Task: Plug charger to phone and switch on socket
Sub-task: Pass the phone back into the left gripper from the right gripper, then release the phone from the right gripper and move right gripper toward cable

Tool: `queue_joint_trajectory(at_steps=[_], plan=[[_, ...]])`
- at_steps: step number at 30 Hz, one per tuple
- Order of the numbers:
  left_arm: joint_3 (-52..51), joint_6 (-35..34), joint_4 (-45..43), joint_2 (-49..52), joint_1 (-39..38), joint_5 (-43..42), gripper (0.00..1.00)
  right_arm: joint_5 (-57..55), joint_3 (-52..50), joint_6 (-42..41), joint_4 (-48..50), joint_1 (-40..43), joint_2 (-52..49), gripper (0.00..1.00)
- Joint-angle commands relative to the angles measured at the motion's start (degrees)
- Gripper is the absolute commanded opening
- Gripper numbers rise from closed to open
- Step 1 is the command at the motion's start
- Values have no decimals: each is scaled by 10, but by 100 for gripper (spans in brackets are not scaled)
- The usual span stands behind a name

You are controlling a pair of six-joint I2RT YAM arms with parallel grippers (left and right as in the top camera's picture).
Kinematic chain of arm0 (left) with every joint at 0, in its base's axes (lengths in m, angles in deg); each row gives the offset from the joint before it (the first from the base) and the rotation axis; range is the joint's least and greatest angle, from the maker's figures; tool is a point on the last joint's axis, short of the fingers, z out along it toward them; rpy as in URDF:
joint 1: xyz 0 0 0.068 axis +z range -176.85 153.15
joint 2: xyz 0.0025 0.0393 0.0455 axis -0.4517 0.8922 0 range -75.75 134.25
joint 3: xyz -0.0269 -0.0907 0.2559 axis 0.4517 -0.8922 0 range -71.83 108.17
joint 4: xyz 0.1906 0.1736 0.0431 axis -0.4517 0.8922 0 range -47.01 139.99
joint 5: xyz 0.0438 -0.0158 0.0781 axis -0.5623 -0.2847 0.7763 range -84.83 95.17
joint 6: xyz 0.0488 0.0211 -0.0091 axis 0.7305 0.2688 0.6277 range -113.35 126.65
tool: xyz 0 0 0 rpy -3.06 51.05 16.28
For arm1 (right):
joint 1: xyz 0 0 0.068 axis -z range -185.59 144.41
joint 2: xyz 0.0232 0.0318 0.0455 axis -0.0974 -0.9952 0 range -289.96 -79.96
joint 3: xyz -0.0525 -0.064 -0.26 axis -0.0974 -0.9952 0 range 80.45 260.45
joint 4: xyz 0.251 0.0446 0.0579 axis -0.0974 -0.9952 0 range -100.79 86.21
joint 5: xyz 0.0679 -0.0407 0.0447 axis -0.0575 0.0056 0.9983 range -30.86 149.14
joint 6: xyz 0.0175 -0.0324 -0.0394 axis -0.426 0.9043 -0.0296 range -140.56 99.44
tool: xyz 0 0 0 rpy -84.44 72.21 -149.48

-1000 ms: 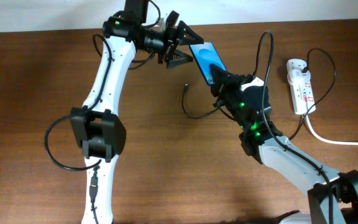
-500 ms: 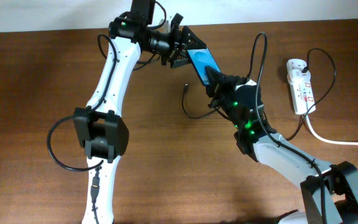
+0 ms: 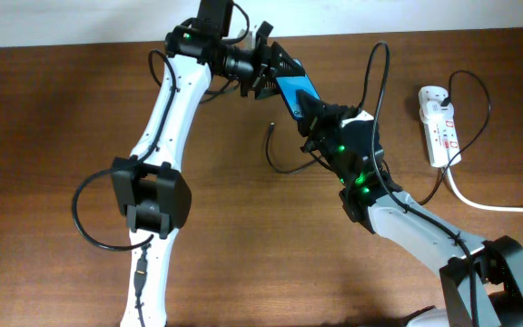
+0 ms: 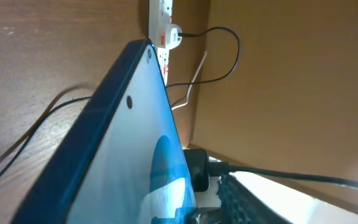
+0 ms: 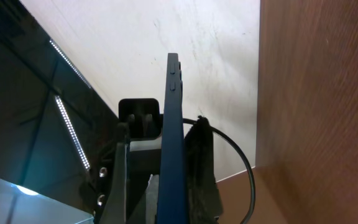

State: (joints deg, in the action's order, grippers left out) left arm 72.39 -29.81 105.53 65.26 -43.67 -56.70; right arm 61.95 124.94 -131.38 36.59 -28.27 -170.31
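The robot's right gripper is holding the phone's lower end (image 3: pixel 299 110), where the charger goes, so it should pass the phone to the left gripper and then take the charger's plug (image 3: pixel 271 127).
The phone (image 3: pixel 295 91), its blue screen lit, is held tilted above the table between the two arms. My right gripper (image 3: pixel 319 111) is shut on its lower end. My left gripper (image 3: pixel 278 74) reaches in from the upper left, jaws partly narrowed on either side of the phone's top end. The screen (image 4: pixel 117 162) takes up part of the left wrist view, and the right wrist view shows the phone (image 5: pixel 169 137) edge-on. The charger (image 3: pixel 270 150) lies loose on the table below the phone, with its plug (image 3: pixel 271 126) free. The socket (image 3: pixel 441 127) lies at the far right and also appears in the left wrist view (image 4: pixel 163 18).
A thick white cord (image 3: pixel 479 202) runs from the socket off the right edge. A white adapter (image 4: pixel 173 37) sits in the strip with a thin black lead looping out. Bare brown tabletop lies to the left and front; a white wall borders the back.
My left gripper has moved right onto the phone's top end and its jaws have narrowed. My right gripper has carried the phone slightly left towards it.
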Motion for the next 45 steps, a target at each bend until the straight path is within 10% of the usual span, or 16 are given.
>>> queue_joint_trajectory(at_steps=[1,8,15,27,45], plan=[[2,-14,-2,-3,-1,15,30,-2,21,4,10,-6,0,4],[2,-17,-2,-3,-1,17,3,2,21,4,10,-6,0,4],[2,-17,-2,-3,0,37,0,1,21,7,9,-6,0,5],[2,16,19,-3,36,42,0,15,21,83,-23,18,0,96],[2,209,128,-3,76,2,0,132,20,260,-147,73,0,98]])
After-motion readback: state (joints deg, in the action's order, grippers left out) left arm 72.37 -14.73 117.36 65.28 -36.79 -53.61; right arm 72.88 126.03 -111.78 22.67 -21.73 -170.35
